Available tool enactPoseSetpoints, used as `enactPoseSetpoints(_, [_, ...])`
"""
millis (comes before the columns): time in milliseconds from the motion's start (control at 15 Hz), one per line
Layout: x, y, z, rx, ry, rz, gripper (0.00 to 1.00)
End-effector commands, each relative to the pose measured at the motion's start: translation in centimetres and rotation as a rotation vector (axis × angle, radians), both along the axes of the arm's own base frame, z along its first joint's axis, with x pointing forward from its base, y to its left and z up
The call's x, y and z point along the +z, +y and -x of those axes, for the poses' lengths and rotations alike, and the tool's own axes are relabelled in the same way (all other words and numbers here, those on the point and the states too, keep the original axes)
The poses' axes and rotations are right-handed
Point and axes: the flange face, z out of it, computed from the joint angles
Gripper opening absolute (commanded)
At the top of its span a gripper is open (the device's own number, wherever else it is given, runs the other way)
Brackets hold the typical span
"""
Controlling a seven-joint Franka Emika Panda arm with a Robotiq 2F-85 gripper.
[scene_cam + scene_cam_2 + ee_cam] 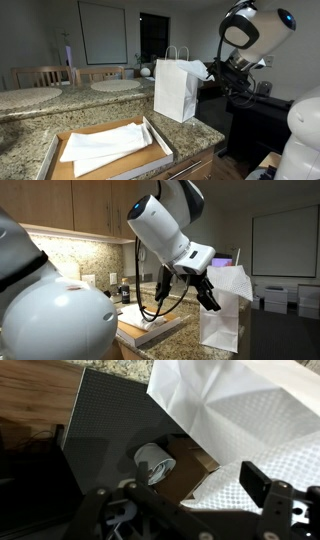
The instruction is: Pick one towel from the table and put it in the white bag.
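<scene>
My gripper needs to move up above the bag's opening (177, 61) and press the towel down inside, because the towel hangs over the white bag's rim (196, 70) beside my gripper.
The white paper bag (176, 90) with handles stands upright on the granite counter, and also shows in an exterior view (222, 328). A white textured towel (234, 280) sticks out of the bag's top and fills the right of the wrist view (270, 455). My gripper (210, 72) hovers beside the bag's top edge, its fingers spread wide (180, 495) and holding nothing. In an exterior view it is just left of the towel (192, 294). More folded white towels (105, 143) lie in a shallow cardboard tray (160, 148) on the counter in front of the bag.
The granite counter (60, 112) ends just past the bag. Below my gripper is a dark cabinet (100, 420) and a brown box beside a grey roll (152, 463). Round placemats lie on the raised counter and chairs (40, 85) stand behind it. Wooden cupboards (80, 205) hang above.
</scene>
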Motion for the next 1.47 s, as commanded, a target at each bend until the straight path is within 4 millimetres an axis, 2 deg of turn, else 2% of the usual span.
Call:
enactPoseSetpoints(0, [1.7,-2.6,1.2,-0.023,-0.08,-0.03,1.0])
enactPoseSetpoints(267, [4.1,-5.2,0.9,-0.017,-0.177,-0.064,1.0])
enactPoseSetpoints(400, [4.5,-6.1,0.4,0.013,-0.209,-0.089,1.0])
enactPoseSetpoints(667, [2.8,-6.4,-2.0,0.105,-0.198,-0.179,1.0])
enactPoseSetpoints(867, [0.6,-5.6,-3.5,0.167,-0.16,-0.244,1.0])
enactPoseSetpoints(1067, [-0.4,-5.1,-4.3,0.205,-0.142,-0.272,1.0])
enactPoseSetpoints(1400, [2.9,-7.1,-4.9,0.206,-0.244,-0.231,1.0])
